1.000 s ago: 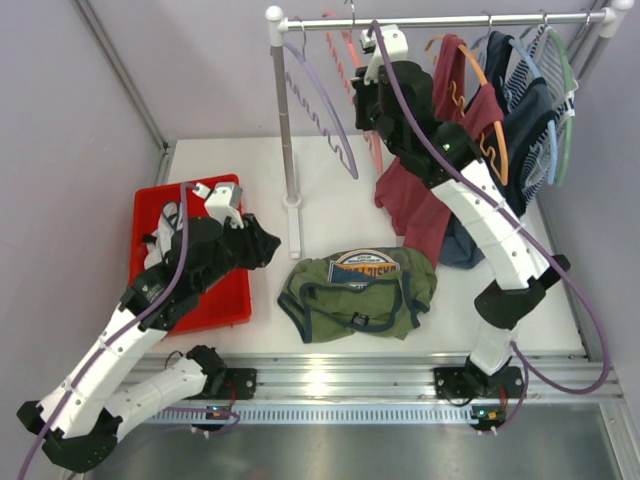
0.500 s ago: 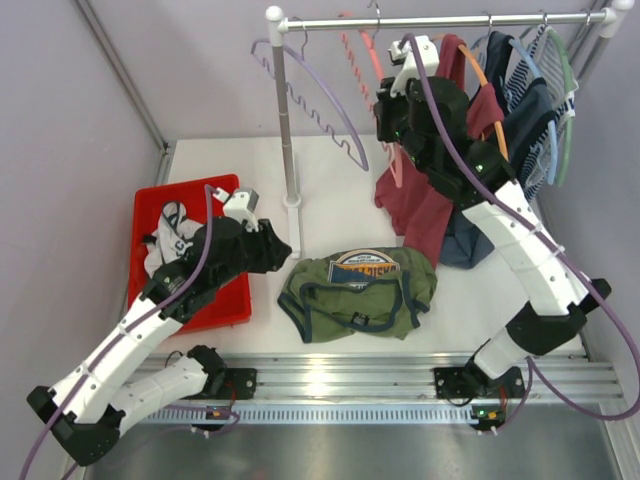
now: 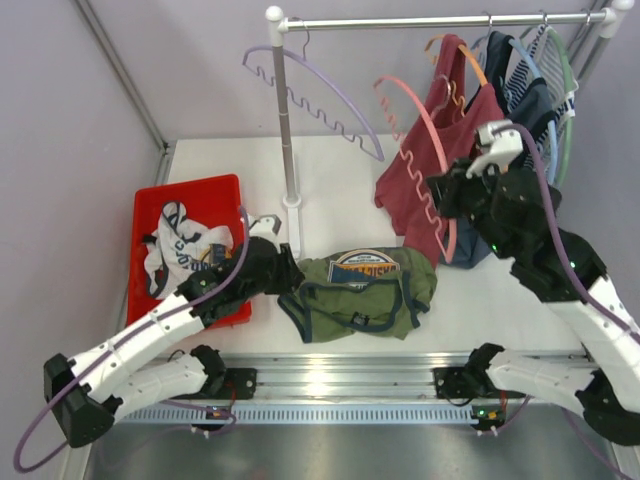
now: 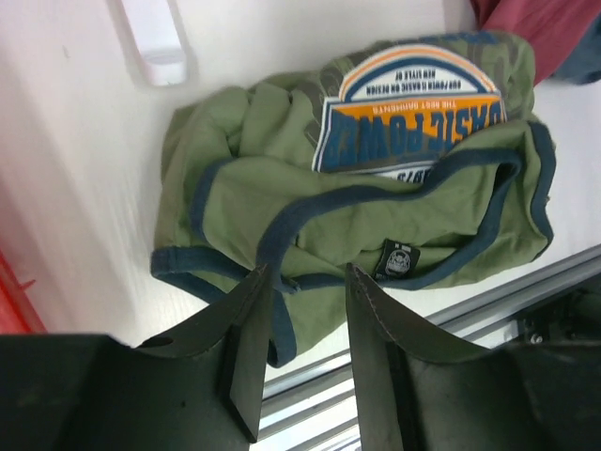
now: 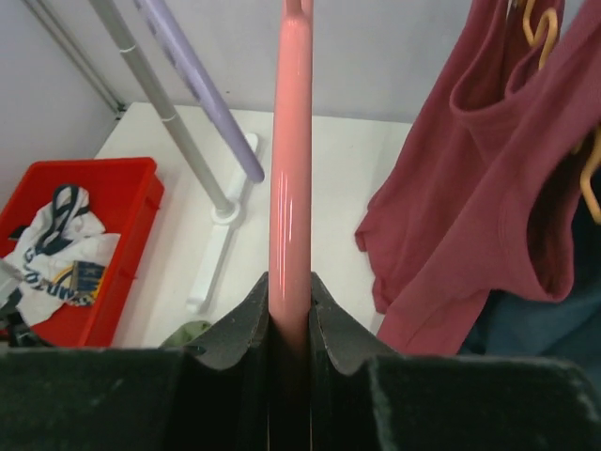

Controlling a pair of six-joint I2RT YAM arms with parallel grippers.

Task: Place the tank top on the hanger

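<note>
The tank top's navy trim (image 4: 278, 242) bends between the open fingers of my left gripper. I should continue to go down until the fingers are on both sides of that upper trim fold (image 4: 282, 272), then close on it.
The olive-green tank top (image 3: 365, 295) lies crumpled on the white table near the front edge, with its chest graphic facing up. It also shows in the left wrist view (image 4: 376, 216). My left gripper (image 3: 283, 272) is open at its left edge, and the fingers (image 4: 246, 329) are still above the navy trim. My right gripper (image 3: 447, 195) is shut on the salmon-pink hanger (image 3: 415, 150). It holds the hanger off the rail, in the air in front of the dark red top. The wrist view shows the jaws clamped on the hanger's smooth arm (image 5: 289, 141).
A red bin (image 3: 150, 305) at the left holds a white printed garment (image 3: 180, 250). The rack post (image 3: 288, 130) and its foot stand behind the tank top. A lilac hanger (image 3: 320, 100), a dark red tank top (image 3: 410, 195) and other garments hang from the rail. A metal rail (image 3: 350, 375) runs along the front edge.
My right arm has taken the salmon hanger off the rail and carried it right and toward the front. My left gripper has moved right from the bin to the tank top's left edge.
</note>
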